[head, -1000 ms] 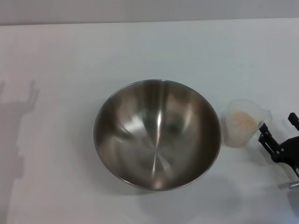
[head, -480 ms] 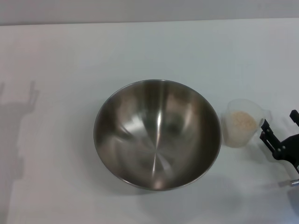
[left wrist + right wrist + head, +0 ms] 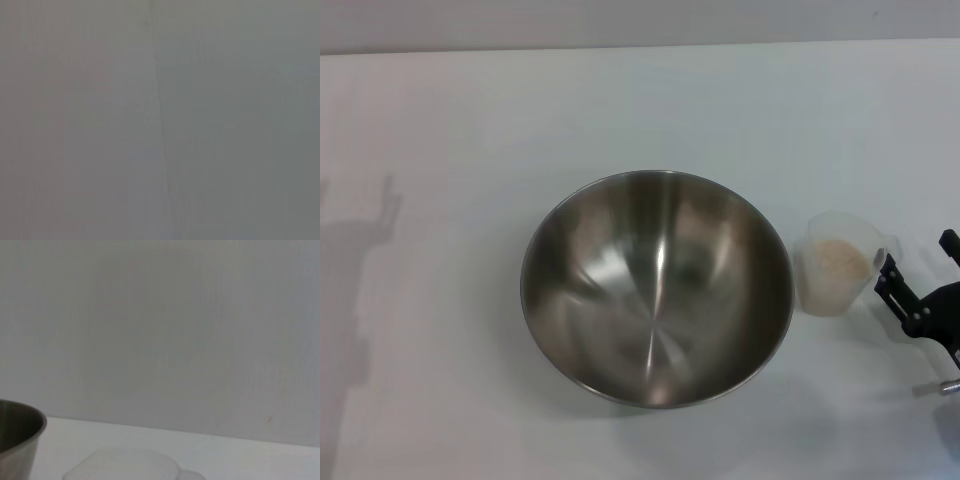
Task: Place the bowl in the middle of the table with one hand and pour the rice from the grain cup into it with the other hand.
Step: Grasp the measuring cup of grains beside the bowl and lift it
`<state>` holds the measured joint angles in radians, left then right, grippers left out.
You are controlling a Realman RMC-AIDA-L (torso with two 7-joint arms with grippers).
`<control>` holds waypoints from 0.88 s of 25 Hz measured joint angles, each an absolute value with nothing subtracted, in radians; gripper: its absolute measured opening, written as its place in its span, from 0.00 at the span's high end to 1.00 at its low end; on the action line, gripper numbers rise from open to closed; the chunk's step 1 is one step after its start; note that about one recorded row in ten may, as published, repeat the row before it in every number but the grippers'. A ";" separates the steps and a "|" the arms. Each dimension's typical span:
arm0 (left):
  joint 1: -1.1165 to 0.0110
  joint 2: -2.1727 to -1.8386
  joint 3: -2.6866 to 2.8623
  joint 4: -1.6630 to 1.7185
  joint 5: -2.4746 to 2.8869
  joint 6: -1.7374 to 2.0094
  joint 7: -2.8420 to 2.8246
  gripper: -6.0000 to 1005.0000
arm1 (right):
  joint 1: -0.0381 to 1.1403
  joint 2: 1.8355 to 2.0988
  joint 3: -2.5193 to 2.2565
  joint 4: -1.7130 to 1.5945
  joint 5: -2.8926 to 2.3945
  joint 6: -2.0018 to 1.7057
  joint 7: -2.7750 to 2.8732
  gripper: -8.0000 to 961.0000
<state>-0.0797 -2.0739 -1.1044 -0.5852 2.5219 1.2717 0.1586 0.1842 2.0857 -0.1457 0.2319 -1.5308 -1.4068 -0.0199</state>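
The pale rice [image 3: 840, 263] will rush out into a heap and leave the cup empty when the robot pours, because the grain cup's opening [image 3: 850, 236] is wide and open.
The steel bowl [image 3: 657, 288] stands upright and empty in the middle of the white table [image 3: 440, 130]. The clear grain cup [image 3: 820, 295] stands just right of the bowl, with a heap of pale rice [image 3: 842, 260] inside. My right gripper [image 3: 917, 262] is open at the right edge, just right of the cup's lip and apart from it. The right wrist view shows the bowl's rim [image 3: 20, 435] and the cup's rim [image 3: 125, 465] close below. My left gripper is out of view; only its shadow falls on the table's left side.
The table's far edge [image 3: 640, 47] meets a grey wall. The left wrist view shows only a plain grey surface [image 3: 160, 120].
My right gripper has edged slightly upward. The bowl and cup have not moved.
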 joint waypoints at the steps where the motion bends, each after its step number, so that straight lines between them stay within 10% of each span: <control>1: -0.080 -2.074 -1.104 -0.585 2.522 1.272 0.158 0.20 | 0.184 2.086 -0.146 0.232 -1.531 -1.412 -0.020 0.20; 22: -0.082 -2.074 -1.104 -0.568 2.522 1.271 0.144 0.20 | 0.192 2.086 -0.146 0.232 -1.531 -1.430 -0.020 0.20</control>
<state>-0.0824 -2.0739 -1.1044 -0.5683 2.5219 1.2714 0.1437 0.1915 2.0863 -0.1457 0.2316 -1.5308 -1.4300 -0.0199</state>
